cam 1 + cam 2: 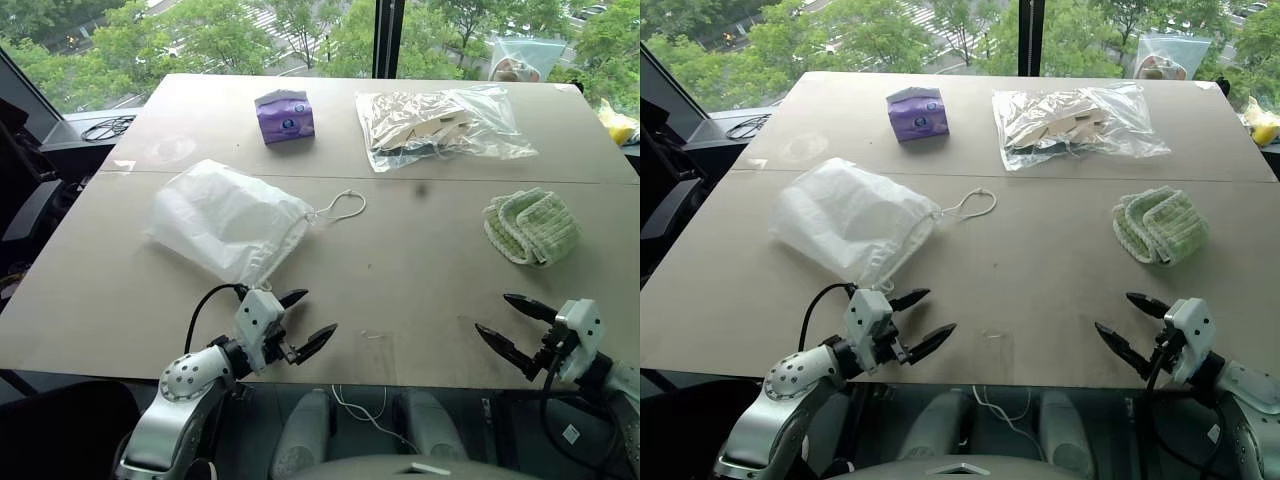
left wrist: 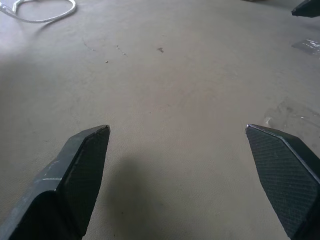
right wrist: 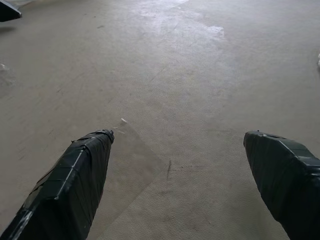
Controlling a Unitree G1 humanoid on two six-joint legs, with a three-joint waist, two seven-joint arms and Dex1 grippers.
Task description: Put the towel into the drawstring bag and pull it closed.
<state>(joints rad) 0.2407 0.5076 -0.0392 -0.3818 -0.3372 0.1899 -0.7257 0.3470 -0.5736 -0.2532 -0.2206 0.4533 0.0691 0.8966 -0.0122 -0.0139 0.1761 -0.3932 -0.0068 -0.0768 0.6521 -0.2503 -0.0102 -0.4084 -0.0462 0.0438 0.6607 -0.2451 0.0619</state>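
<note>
The white drawstring bag (image 1: 232,222) is lying loose with thin, creased sides (image 1: 262,205), so the bag's body will droop and drag along when I carry the edge of the bag's opening.
The pale green ribbed towel (image 1: 531,226) lies folded on the right side of the table. The white drawstring bag (image 1: 226,220) lies flat on the left side, its gathered mouth toward the middle and its looped cord (image 1: 341,207) trailing right. My left gripper (image 1: 310,320) is open near the table's front edge, just in front of the bag. My right gripper (image 1: 502,323) is open near the front edge too, in front of the towel. Nothing sits between either pair of fingers. The cord (image 2: 37,11) appears beyond my left fingers (image 2: 80,170).
A purple tissue box (image 1: 284,115) stands at the back centre-left. A clear plastic bag (image 1: 440,124) with beige contents lies at the back right. A table seam runs across behind the towel and bag. A window is beyond the far edge.
</note>
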